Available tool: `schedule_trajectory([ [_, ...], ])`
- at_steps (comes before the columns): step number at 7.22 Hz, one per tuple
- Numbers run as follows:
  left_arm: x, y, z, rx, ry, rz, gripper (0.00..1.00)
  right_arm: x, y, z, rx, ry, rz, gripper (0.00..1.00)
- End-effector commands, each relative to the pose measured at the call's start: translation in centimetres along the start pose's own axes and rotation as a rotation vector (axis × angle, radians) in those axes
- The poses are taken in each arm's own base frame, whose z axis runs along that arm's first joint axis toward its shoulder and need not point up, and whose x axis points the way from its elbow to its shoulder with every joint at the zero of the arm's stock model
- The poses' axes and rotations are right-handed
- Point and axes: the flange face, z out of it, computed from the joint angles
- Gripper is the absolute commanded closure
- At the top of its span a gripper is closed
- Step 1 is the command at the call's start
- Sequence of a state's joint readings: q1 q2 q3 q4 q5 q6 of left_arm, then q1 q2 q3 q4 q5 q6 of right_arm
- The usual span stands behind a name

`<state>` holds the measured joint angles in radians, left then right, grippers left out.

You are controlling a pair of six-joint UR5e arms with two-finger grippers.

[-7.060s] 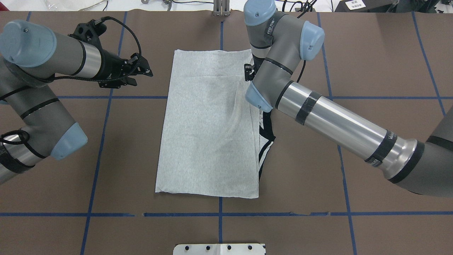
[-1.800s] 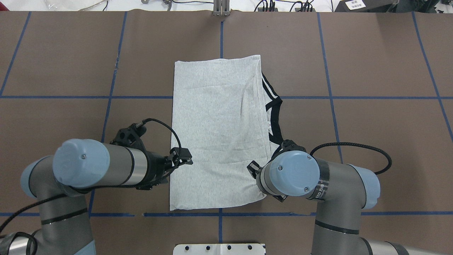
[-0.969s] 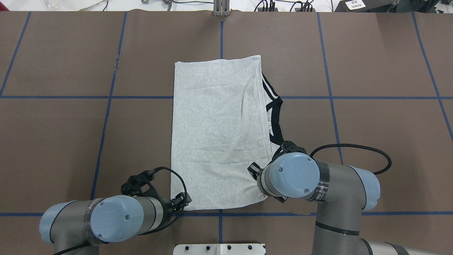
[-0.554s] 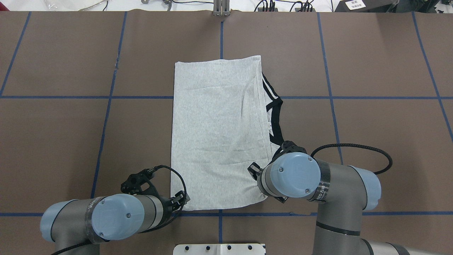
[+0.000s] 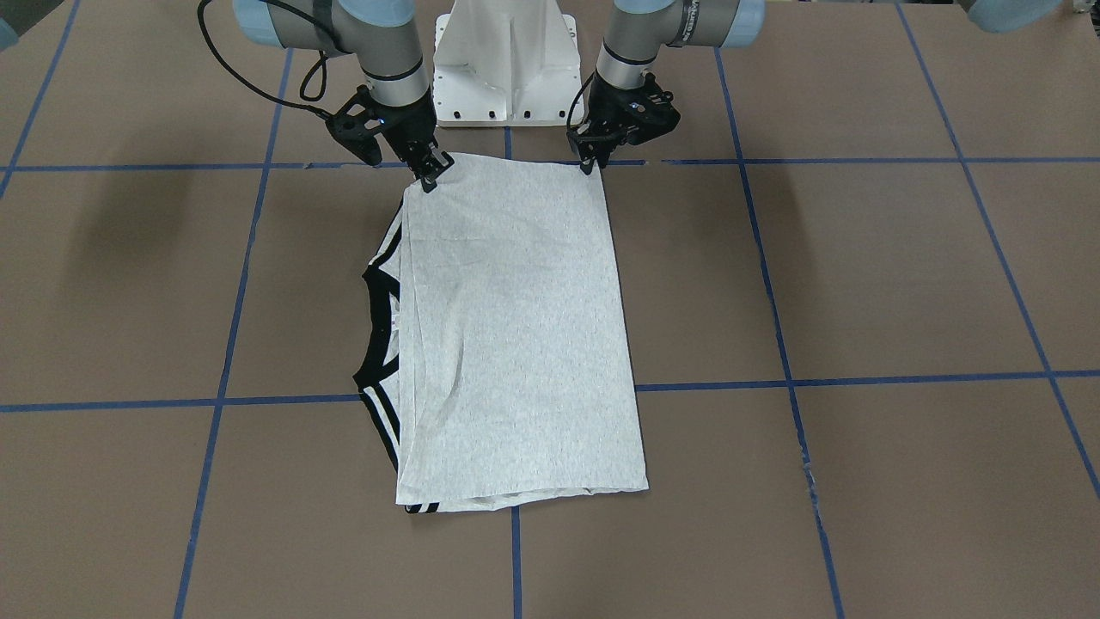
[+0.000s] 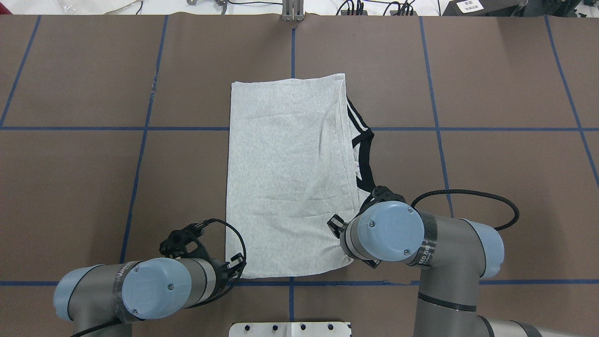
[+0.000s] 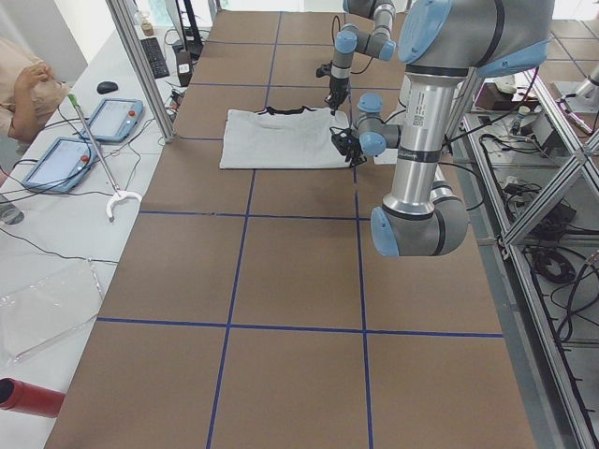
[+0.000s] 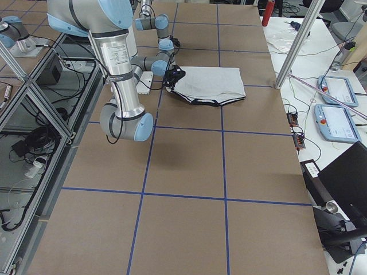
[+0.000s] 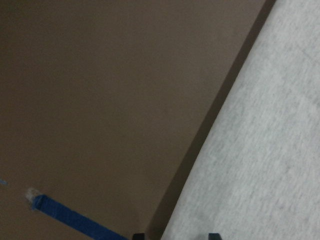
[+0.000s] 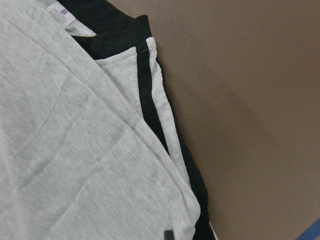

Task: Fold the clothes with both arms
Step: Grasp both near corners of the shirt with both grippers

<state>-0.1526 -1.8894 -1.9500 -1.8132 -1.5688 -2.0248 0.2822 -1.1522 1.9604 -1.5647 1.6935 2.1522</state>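
Note:
Black stripes [image 5: 388, 251] are showing from under the side of the grey T-shirt. The grey T-shirt will turn them face up when I fold its near end [image 5: 505, 177] over.
The grey T-shirt [image 6: 285, 178] lies folded lengthwise into a long strip, also seen in the front view [image 5: 516, 327]. Its black collar and striped shoulder [image 6: 365, 154] stick out on my right side, and the print is hidden. My left gripper [image 5: 589, 165] is at the shirt's near left corner [image 6: 238, 264]. It is open, with fingertips [image 9: 139, 235] astride the shirt's edge [image 9: 260, 150]. My right gripper [image 5: 428, 179] is shut on the near right corner, which puckers there. The wrist hides it from overhead. Its wrist view shows grey layers [image 10: 75, 150] and a black stripe.
The white pedestal base [image 5: 507, 60] stands just behind both grippers. Blue tape lines [image 6: 140, 128] grid the brown table. Metal frame posts [image 7: 140, 65], tablets [image 7: 61, 164] and a seated person [image 7: 23, 84] are beyond the table's far side.
Both arms came from the shirt's far end to its near corners. The left gripper reached the near left corner about a second ago and has barely moved since. The right arm is still.

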Motion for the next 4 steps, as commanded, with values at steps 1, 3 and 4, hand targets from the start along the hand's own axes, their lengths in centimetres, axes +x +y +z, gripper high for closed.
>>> schedule_trajectory([
  [1, 0.2, 0.1, -0.5, -0.003, 0.011, 0.000, 1.00, 0.0, 0.0, 0.0, 0.000, 0.000, 0.000, 1.00],
  [3, 1.3, 0.1, -3.7, -0.025, 0.069, -0.003, 1.00, -0.1, -0.1, -0.8, -0.006, -0.012, 0.002, 1.00],
  [4, 1.8, -0.1, -6.6, -0.043, 0.118, -0.009, 1.00, 0.3, -0.3, -1.7, -0.012, -0.024, 0.002, 1.00],
])
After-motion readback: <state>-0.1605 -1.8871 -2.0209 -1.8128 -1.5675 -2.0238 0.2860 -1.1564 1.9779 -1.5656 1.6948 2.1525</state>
